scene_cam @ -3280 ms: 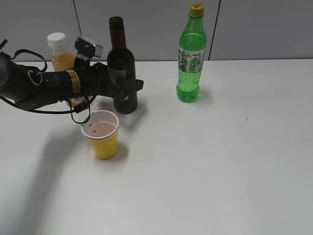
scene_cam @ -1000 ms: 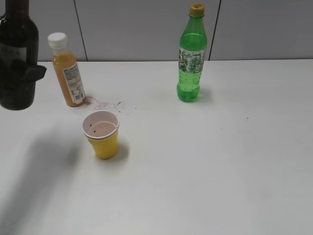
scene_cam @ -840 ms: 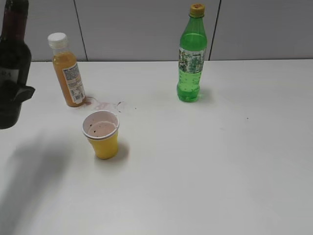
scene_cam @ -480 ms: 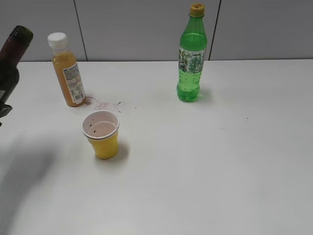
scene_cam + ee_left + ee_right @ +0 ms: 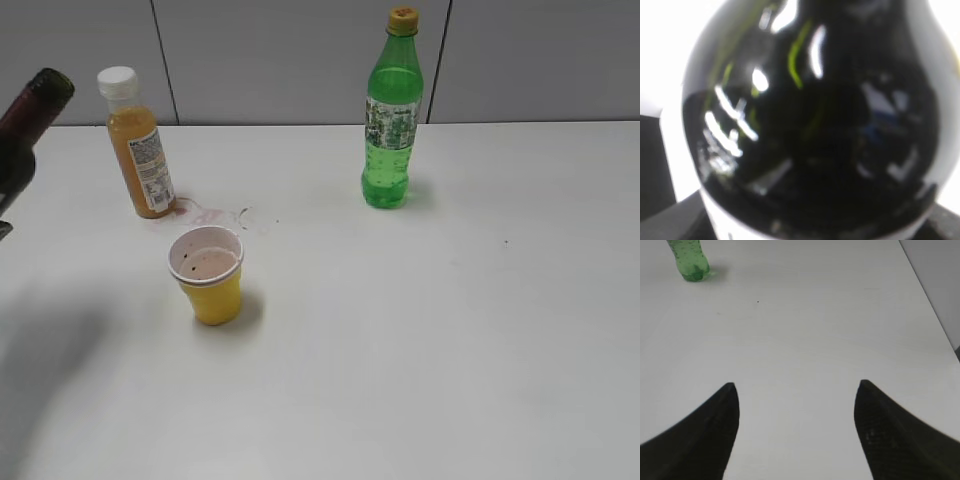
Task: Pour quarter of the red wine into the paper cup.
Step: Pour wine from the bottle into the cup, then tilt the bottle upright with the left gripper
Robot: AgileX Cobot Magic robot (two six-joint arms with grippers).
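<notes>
My left gripper has the bottle's opening far from the paper cup, and the paper cup holds little red wine [image 5: 207,262]. Next, the gripper tips the bottle's opening over the paper cup's rim [image 5: 184,244].
The red wine bottle [image 5: 22,125] shows at the far left edge of the exterior view, tilted with its maroon neck and mouth up and to the right; most of its body is out of frame. In the left wrist view its dark glass [image 5: 815,125] fills the picture and hides my left gripper's jaws, which are shut on it. The yellow paper cup [image 5: 210,280] stands upright on the table, right of and below the bottle, with some reddish liquid inside. My right gripper [image 5: 796,390] is open and empty above bare table.
An orange juice bottle [image 5: 137,145] stands behind the cup with a small reddish spill [image 5: 215,215] next to it. A green soda bottle [image 5: 390,115] stands at the back centre and also shows in the right wrist view [image 5: 690,260]. The white table [image 5: 420,330] extends right.
The wine bottle was carried from beside the cup up and to the left edge, then tilted so its neck leans right. The cup, the other bottles and the right arm have not moved.
</notes>
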